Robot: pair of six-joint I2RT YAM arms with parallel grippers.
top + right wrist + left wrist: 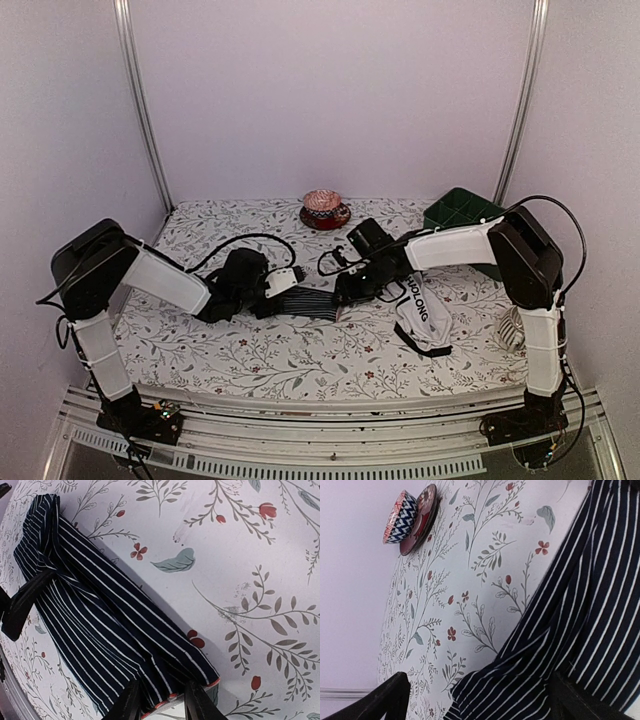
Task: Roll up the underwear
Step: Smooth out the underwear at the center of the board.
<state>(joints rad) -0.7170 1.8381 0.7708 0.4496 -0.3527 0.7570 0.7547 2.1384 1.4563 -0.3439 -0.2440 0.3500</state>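
The black underwear bunches up (527, 662) at my left gripper, so next my left gripper pulls the underwear's end (470, 692) out flat while my right gripper will lift off the red-trimmed edge and come back down to it.
The black underwear with thin pale stripes (312, 304) lies folded into a long flat band on the flowered table (300, 355), between my two grippers. My left gripper (283, 284) is at its left end, jaws wide open (480, 682), with the striped cloth (580, 620) lying between the fingers. My right gripper (346, 289) is at the right end, its fingers (129, 704) a little apart (162, 689) astride the cloth's red-trimmed edge (125, 625), which rests flat on the table. The white underwear with black lettering (424, 318) lies crumpled to the right.
A patterned bowl on a dark saucer (325, 209) stands at the back centre, also in the left wrist view (410, 520). A green bin (458, 210) sits at the back right. A pale bundle (510, 330) lies by the right arm's base.
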